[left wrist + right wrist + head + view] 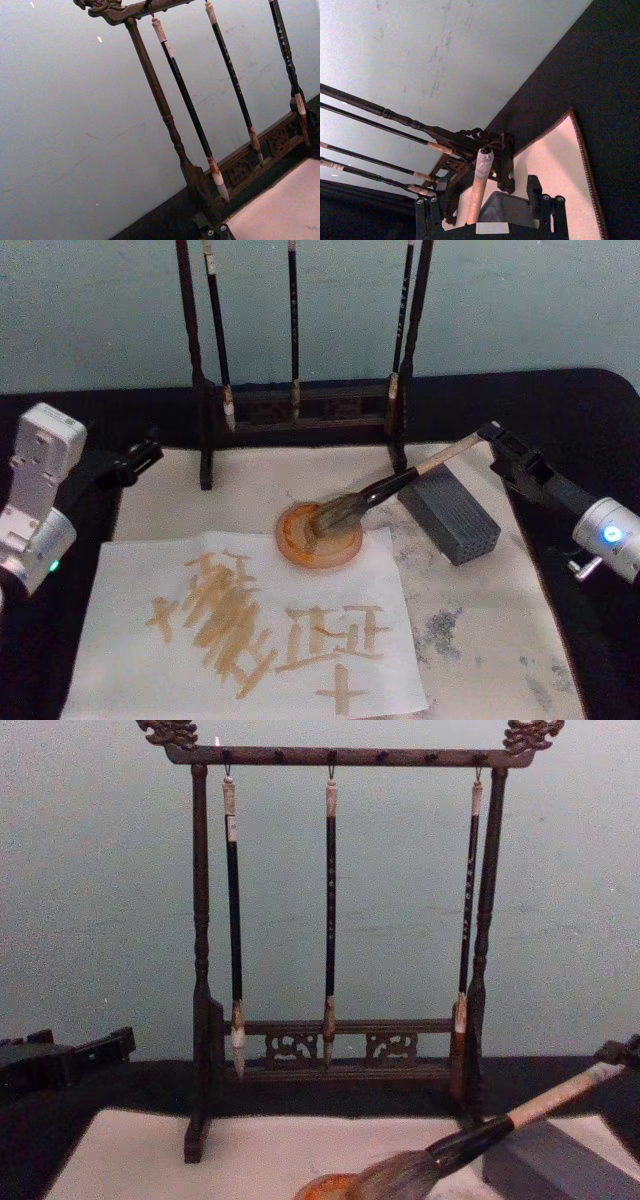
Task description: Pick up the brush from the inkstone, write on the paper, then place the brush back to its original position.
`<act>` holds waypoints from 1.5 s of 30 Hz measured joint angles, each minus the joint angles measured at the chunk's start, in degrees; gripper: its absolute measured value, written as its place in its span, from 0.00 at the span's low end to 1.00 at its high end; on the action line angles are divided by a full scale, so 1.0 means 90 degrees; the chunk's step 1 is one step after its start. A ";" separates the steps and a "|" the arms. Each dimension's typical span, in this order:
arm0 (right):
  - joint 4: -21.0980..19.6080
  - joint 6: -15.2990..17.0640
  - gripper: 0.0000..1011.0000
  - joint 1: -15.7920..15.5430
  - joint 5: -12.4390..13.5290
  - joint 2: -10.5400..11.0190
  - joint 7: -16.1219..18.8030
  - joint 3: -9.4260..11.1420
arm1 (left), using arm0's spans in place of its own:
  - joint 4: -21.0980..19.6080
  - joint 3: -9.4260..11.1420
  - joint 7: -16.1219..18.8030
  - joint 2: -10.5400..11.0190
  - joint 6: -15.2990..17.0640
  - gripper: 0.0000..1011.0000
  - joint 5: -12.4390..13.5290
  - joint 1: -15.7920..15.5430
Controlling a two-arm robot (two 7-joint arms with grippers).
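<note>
The brush handle's whitish end is capped by a dark tip, and the brushes on the rack hang by loops, so the robot should expect a hidden loop of cord there.
The brush lies slanted, its grey-brown bristles in the round orange inkstone and its tan handle propped over a grey block. My right gripper is open at the handle's whitish end. In the right wrist view the handle stands between the spread fingers. The chest view has the brush rising toward that gripper. The paper lies at the front left, carrying tan brush strokes. My left gripper is open and parked off the mat's far left corner.
A dark wooden rack with three thin hanging brushes stands behind the inkstone. A beige felt mat with grey stains lies under the paper on the black table. The rack also rises in the chest view.
</note>
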 joint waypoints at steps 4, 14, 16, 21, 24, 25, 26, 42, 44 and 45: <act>0.0153 0.0005 0.99 0.0144 0.0017 -0.0020 0.0014 -0.0115 | 0.0000 0.0000 0.0000 0.0000 0.0000 0.99 0.0000 0.0000; 0.0417 -0.0004 0.99 0.0418 0.0053 -0.0048 0.0103 -0.0385 | 0.0000 0.0000 0.0000 0.0000 0.0000 0.99 0.0000 0.0000; 0.0445 -0.0009 0.99 0.0450 0.0056 -0.0049 0.0115 -0.0425 | 0.0000 0.0000 0.0000 0.0000 0.0000 0.99 0.0000 -0.0001; 0.0541 -0.0028 0.99 0.0557 0.0080 -0.0051 0.0161 -0.0549 | 0.0000 0.0000 0.0000 0.0000 0.0000 0.99 0.0000 0.0000; 0.0572 -0.0045 0.99 0.0603 0.0094 -0.0043 0.0179 -0.0610 | 0.0000 0.0000 0.0000 0.0000 0.0000 0.99 0.0000 0.0000; 0.0577 -0.0051 0.99 0.0613 0.0097 -0.0039 0.0184 -0.0626 | 0.0000 0.0000 0.0000 0.0000 0.0000 0.99 0.0000 0.0000; 0.0580 -0.0059 0.99 0.0623 0.0103 -0.0036 0.0189 -0.0641 | 0.0000 0.0000 0.0000 0.0000 0.0000 0.99 0.0000 -0.0001; 0.0590 -0.0170 0.99 0.0682 0.0120 0.0015 0.0224 -0.0767 | 0.0000 0.0000 0.0000 0.0000 0.0000 0.99 0.0000 -0.0001; 0.0589 -0.0166 0.99 0.0682 0.0119 0.0014 0.0223 -0.0764 | 0.0000 0.0000 0.0000 0.0000 0.0000 0.99 0.0000 0.0000; 0.0588 -0.0164 0.99 0.0681 0.0119 0.0013 0.0223 -0.0762 | 0.0000 0.0000 0.0000 0.0000 0.0000 0.99 0.0000 -0.0001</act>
